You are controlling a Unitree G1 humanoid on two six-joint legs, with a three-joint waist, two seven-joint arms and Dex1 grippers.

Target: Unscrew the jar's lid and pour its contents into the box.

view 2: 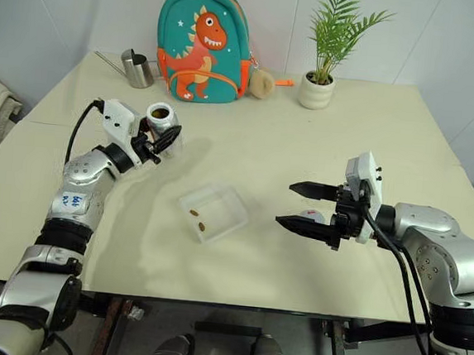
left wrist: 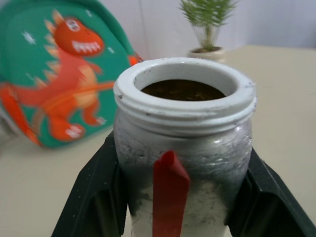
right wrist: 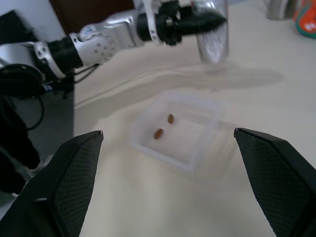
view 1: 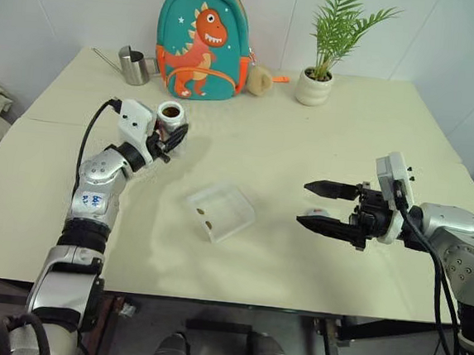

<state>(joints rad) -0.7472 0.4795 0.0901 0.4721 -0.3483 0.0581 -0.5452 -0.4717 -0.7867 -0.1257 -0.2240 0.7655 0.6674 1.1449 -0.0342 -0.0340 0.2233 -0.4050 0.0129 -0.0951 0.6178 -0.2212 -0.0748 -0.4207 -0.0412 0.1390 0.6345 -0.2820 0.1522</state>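
The jar point(view 1: 172, 115) is hanging upright over clear tabletop point(view 1: 165, 184) next to the box, so my left gripper should go on lowering it until the jar's bottom rests there, and then let go.
My left gripper point(view 1: 173, 134) is shut on the jar point(view 1: 170, 120) and holds it upright above the table's left side, left of and beyond the box. The jar point(left wrist: 183, 143) carries no lid; its white threaded mouth is open, its inside looks dark, and a red strip runs down its side. The clear shallow box point(view 1: 220, 212) lies mid-table with two brown bits of the contents point(right wrist: 164, 127) in it. My right gripper point(view 1: 317, 205) hovers open to the right of the box, pointing left. Under its fingers a small pale round piece point(view 2: 312, 215) lies on the table, possibly the lid.
A dinosaur backpack point(view 1: 201, 41) stands at the table's back, with a steel watering can point(view 1: 133, 66) to its left. To its right are a small tan plush point(view 1: 260, 80) and a potted plant point(view 1: 316, 85). Bare tabletop surrounds the box.
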